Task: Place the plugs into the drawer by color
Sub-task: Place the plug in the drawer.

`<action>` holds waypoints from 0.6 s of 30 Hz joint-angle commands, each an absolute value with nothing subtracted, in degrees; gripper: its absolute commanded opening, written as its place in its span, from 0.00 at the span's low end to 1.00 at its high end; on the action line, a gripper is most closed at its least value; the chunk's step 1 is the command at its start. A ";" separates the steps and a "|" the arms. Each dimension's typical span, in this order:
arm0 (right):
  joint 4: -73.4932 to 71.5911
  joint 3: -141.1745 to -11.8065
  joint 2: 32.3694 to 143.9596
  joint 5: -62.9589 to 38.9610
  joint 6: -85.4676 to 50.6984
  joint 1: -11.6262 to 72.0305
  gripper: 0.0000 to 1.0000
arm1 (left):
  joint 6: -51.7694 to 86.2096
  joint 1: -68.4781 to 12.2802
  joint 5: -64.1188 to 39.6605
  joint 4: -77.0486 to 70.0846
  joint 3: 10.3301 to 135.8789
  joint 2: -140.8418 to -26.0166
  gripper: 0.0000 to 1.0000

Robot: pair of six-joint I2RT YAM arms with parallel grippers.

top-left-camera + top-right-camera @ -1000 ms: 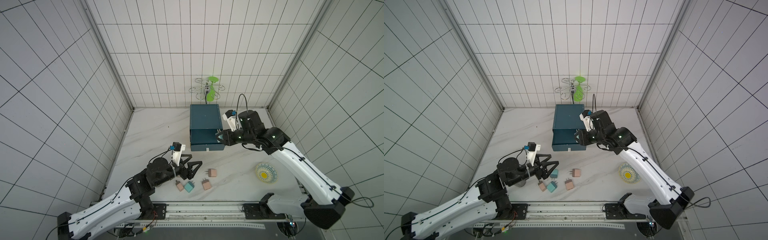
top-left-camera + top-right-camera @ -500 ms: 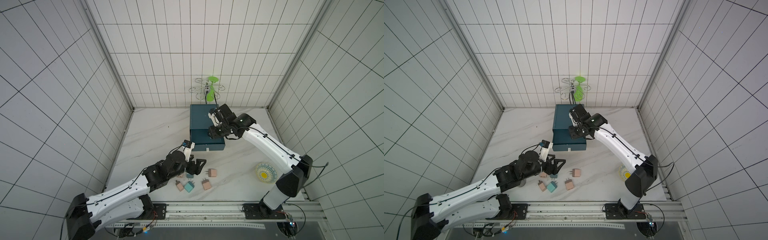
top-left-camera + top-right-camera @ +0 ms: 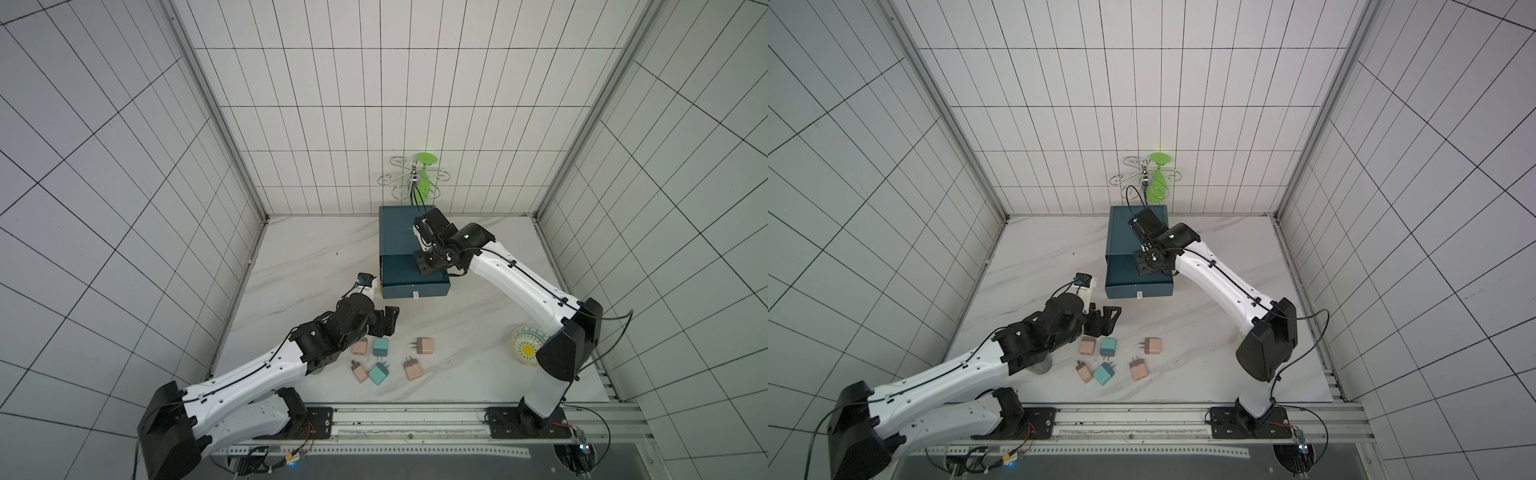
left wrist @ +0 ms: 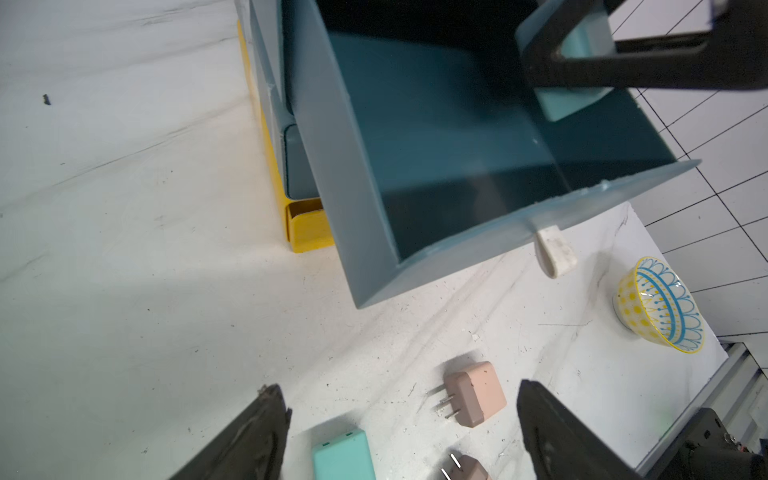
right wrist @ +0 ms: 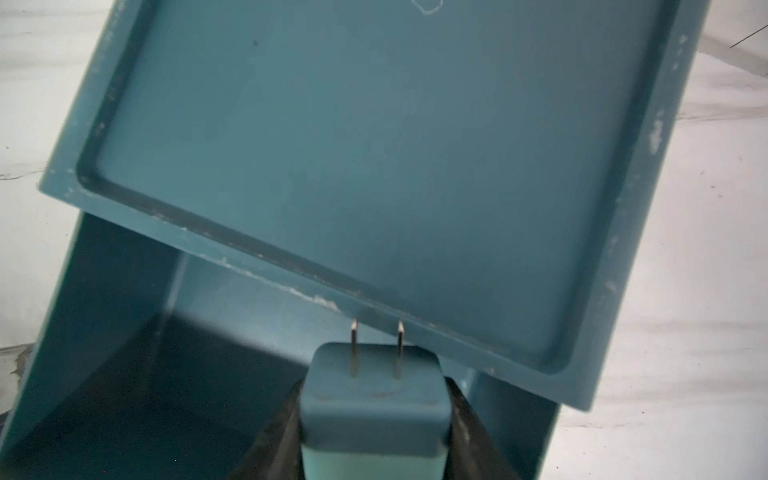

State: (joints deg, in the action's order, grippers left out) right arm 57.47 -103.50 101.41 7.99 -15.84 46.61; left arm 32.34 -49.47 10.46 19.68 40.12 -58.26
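Observation:
The teal plug's pins [image 5: 377, 329] are up against the cabinet's front edge, so the robot's right gripper should pull back toward the drawer's front and lower the plug onto the drawer's bottom [image 3: 422, 278].
The teal cabinet [image 3: 405, 232] stands at the back with its top drawer [image 3: 415, 286] pulled out. My right gripper [image 3: 430, 266] hangs over the drawer's right side, shut on a teal plug [image 5: 376, 399] with its prongs pointing away from the wrist. This plug [image 4: 569, 99] also shows in the left wrist view. Several plugs lie near the table's front: two teal [image 3: 380, 346] [image 3: 378, 374] and several peach ones [image 3: 424, 345]. My left gripper [image 3: 388, 324] is open and empty, just above and behind the left plugs [image 4: 343, 457].
A yellow and blue patterned bowl [image 3: 528, 345] sits at the front right beside the right arm. A wire rack with a green glass [image 3: 419, 178] stands behind the cabinet. A yellow lower drawer [image 4: 307, 228] shows under the open one. The drawer front carries a white tab [image 4: 555, 253].
My right gripper has carried the teal plug leftward from the drawer's right edge to further over the open drawer. The left arm has dropped lower and shifted slightly back toward the cabinet, jaws still open.

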 commanded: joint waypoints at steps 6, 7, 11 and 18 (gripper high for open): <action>60.74 -101.84 96.13 10.09 -16.47 48.95 0.16 | 32.86 -47.20 9.60 20.23 40.36 -58.14 0.89; 60.56 -101.46 95.88 9.79 -16.44 48.95 0.16 | 32.82 -47.05 9.63 20.30 40.34 -58.10 0.89; 60.35 -99.47 96.70 8.91 -16.09 48.50 0.16 | 32.70 -46.45 9.57 20.35 40.20 -58.05 0.89; 58.96 -98.00 98.80 8.27 -16.12 46.99 0.15 | 32.75 -46.10 9.69 20.17 40.08 -58.75 0.89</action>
State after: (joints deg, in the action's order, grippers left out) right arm 59.57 -98.87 97.84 7.68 -15.90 47.57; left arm 32.58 -46.39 10.02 20.49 40.12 -58.28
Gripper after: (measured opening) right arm 0.439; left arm 0.894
